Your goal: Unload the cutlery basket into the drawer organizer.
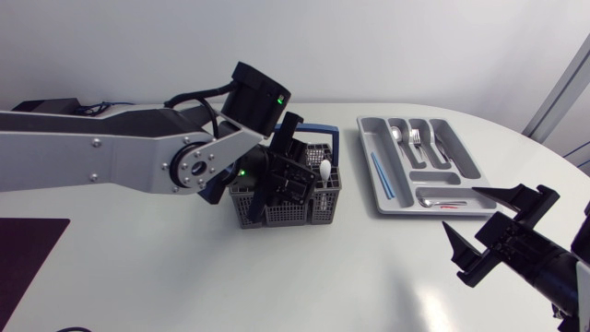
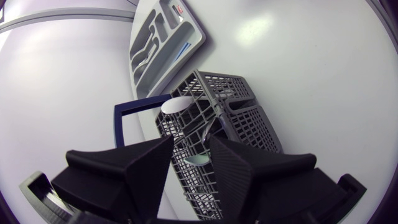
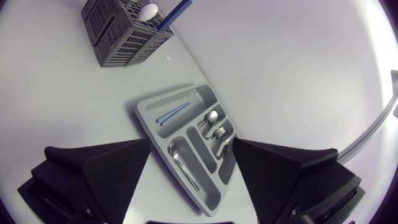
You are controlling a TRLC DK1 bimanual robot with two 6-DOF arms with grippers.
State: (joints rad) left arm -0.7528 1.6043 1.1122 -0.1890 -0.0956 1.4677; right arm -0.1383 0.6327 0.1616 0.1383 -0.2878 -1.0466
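The silvery spoon's bowl [image 2: 208, 130] sticks up above an open basket cell [image 2: 200, 122], so the spoon will slide out freely when I lift it, and the basket will stay in place.
The dark grey cutlery basket [image 1: 323, 205] with a blue handle [image 1: 320, 136] stands at the table's middle. A white spoon [image 1: 324, 171] sticks up from it. My left gripper [image 1: 279, 180] hangs right over the basket, pointing down into it. In the left wrist view its fingers [image 2: 149, 168] stand apart above the basket [image 2: 245, 121], with a metal utensil [image 2: 210, 127] and the white spoon's bowl [image 2: 176, 106] just ahead. The grey drawer organizer [image 1: 371, 138] lies to the right. My right gripper [image 1: 498, 231] is open near the front right, just in front of the organizer [image 3: 146, 118].
The organizer holds blue sticks [image 1: 383, 175], spoons and forks [image 1: 415, 136] and a small red-marked piece [image 1: 444, 201]. A dark mat [image 1: 28, 244] lies at the front left edge. The right wrist view shows the basket [image 3: 118, 37] far ahead of that gripper.
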